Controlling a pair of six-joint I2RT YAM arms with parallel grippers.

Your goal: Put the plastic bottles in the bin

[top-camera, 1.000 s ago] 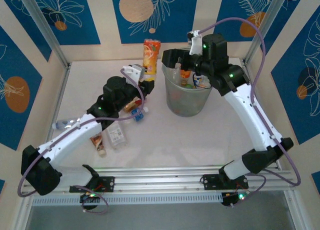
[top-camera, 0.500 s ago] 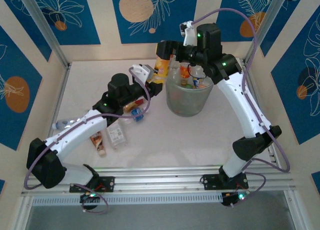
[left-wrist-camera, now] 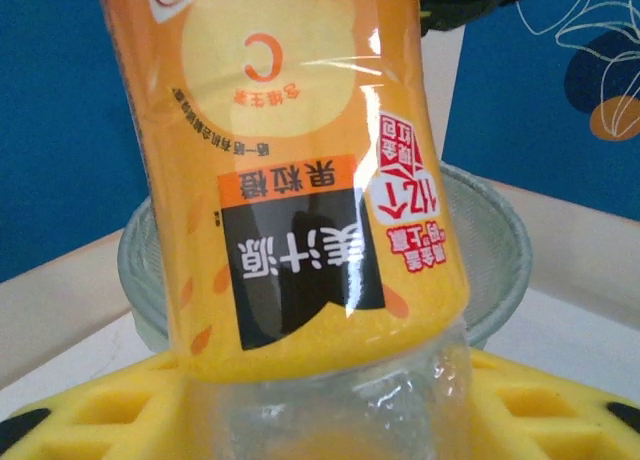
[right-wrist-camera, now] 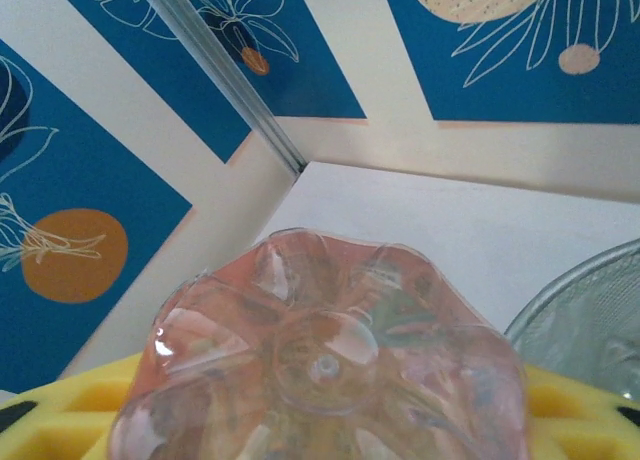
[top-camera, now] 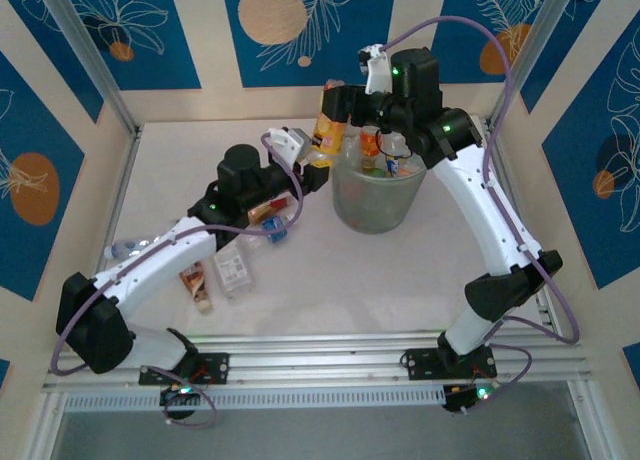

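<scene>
The robot's left gripper has hold of the orange-labelled bottle's lower end next to the bin, so it should let go before the right gripper takes the bottle into the bin.
An orange-labelled bottle stands on end just left of the bin, level with its rim. My left gripper is shut on its clear lower end, between the yellow pads. My right gripper is shut on the upper end, and the right wrist view shows the ribbed base between its fingers. The bin's rim lies right behind the bottle. Some bottles stand inside the bin. More bottles lie on the table: a clear one, a red one, a flat clear one.
Two more small bottles lie under my left forearm. The aluminium corner post and the back wall stand close behind the bin. The bin's mesh-like rim is at the right of the right wrist view.
My right gripper swung left from over the bin to the top of the orange bottle. My left gripper carried the bottle right, up to the bin's rim.
</scene>
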